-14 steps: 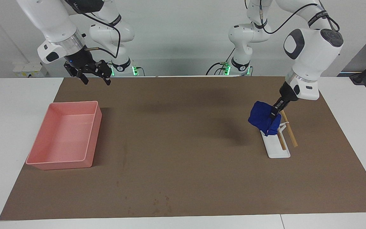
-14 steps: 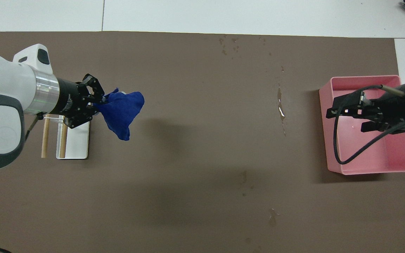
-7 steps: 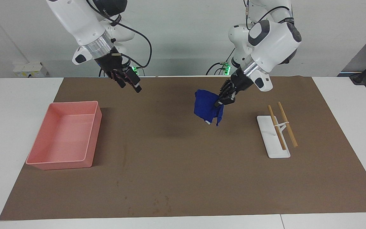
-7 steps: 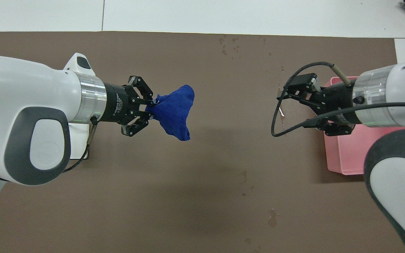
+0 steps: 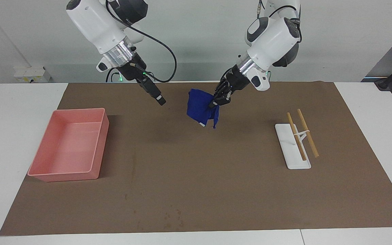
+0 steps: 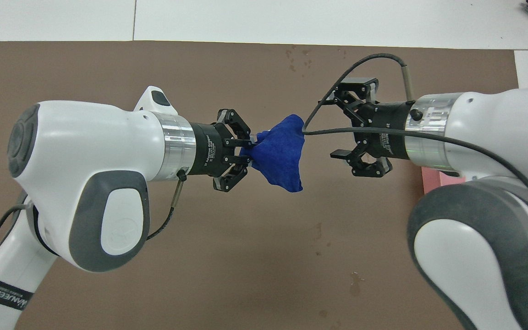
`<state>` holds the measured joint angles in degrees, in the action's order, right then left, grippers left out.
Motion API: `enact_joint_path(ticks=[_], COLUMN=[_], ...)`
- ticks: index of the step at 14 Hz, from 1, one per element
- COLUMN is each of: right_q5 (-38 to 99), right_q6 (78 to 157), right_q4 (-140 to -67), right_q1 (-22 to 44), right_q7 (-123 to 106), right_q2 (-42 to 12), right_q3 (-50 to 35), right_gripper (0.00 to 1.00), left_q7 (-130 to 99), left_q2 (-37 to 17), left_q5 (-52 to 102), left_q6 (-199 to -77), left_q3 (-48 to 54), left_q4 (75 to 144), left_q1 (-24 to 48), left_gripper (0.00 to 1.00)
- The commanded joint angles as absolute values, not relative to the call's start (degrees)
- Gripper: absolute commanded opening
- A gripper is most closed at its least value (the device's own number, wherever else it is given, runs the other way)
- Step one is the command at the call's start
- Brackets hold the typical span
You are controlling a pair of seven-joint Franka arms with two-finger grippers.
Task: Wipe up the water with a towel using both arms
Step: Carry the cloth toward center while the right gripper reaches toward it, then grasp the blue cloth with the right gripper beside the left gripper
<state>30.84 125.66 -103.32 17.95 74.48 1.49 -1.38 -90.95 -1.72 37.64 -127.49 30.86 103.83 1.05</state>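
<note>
The deep blue towel's loose end (image 6: 294, 169) is hanging down limp and bunched up, so the towel (image 6: 279, 153) will still be crumpled when I lower it into the pink tray.
The deep blue towel (image 5: 199, 109) (image 6: 280, 153) hangs bunched in the air over the middle of the brown mat (image 5: 216, 177). My left gripper (image 5: 213, 103) (image 6: 248, 149) is shut on one end of it. My right gripper (image 5: 160, 99) (image 6: 337, 121) is open and level with the towel's free end, a short gap away and not touching it. Small wet spots of water (image 6: 298, 57) (image 5: 172, 216) show near the mat's edge farthest from the robots. Another damp patch (image 6: 354, 284) lies nearer to the robots. The right arm covers the mat beneath it in the overhead view.
A pink tray (image 5: 63, 177) (image 6: 433, 176) sits at the right arm's end of the mat. Toward the left arm's end stands a white base (image 5: 293, 160) carrying two wooden rods (image 5: 307, 132).
My left gripper carried the towel from over the white base to the mat's middle. The right gripper swung from over the pink tray toward the towel, staying open.
</note>
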Motion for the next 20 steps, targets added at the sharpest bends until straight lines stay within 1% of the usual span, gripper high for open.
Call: enact_joint_path(ticks=[1,2,5,7,10,11,12,13,14,20], right_q5=[33.66,34.71,34.98,34.98,34.98,34.98,34.98,35.07,35.07,35.07], right_q6=[132.34,133.58,131.32,131.31,131.31,131.4,131.92,132.01,131.75,128.77], right_q4=[-105.2,-105.29,-107.48,-108.1,-108.28,-108.28,-108.28,-108.11,-108.11,-107.75], right_q1=[20.21,20.65,20.74,21.53,21.53,21.53,21.53,21.53,21.53,21.1], right_q7=[81.2,81.91,78.85,78.75,79.01,78.67,77.97,77.09,76.65,70.51], right_q2=[0.8,0.7,1.67,2.02,2.11,2.11,2.02,1.93,1.93,2.02], right_q3=[-1.23,-1.23,-1.23,-1.23,-1.23,-1.23,-1.23,-1.23,-1.23,-1.14], right_gripper=[1.0,1.0,1.0,1.0,1.0,0.87,0.5,0.18,0.0,0.0], left_q7=[-94.47,-95.44,-96.42,-96.59,-98.69,-99.22,-99.32,-99.32,-99.4,-99.15], left_q2=[-0.88,-0.88,-0.79,-0.44,-0.53,-0.53,-0.53,-0.44,-0.44,-0.44], left_q5=[39.11,39.11,39.72,42.87,43.59,43.59,43.59,43.59,43.59,43.51], left_q6=[-132.96,-134.81,-136.49,-138.24,-141.84,-143.25,-143.96,-143.96,-144.05,-144.05], left_q3=[33.39,33.83,34.01,33.93,34.01,33.93,33.93,33.93,33.93,33.84], left_q4=[104.41,104.41,104.41,104.41,104.59,104.94,105.12,105.2,105.21,105.38], left_q1=[0.97,0.97,1.93,2.11,2.89,3.94,4.13,4.13,4.22,4.22], left_gripper=[0.0,0.0,0.0,0.0,0.0,0.0,0.0,0.0,0.0,0.01])
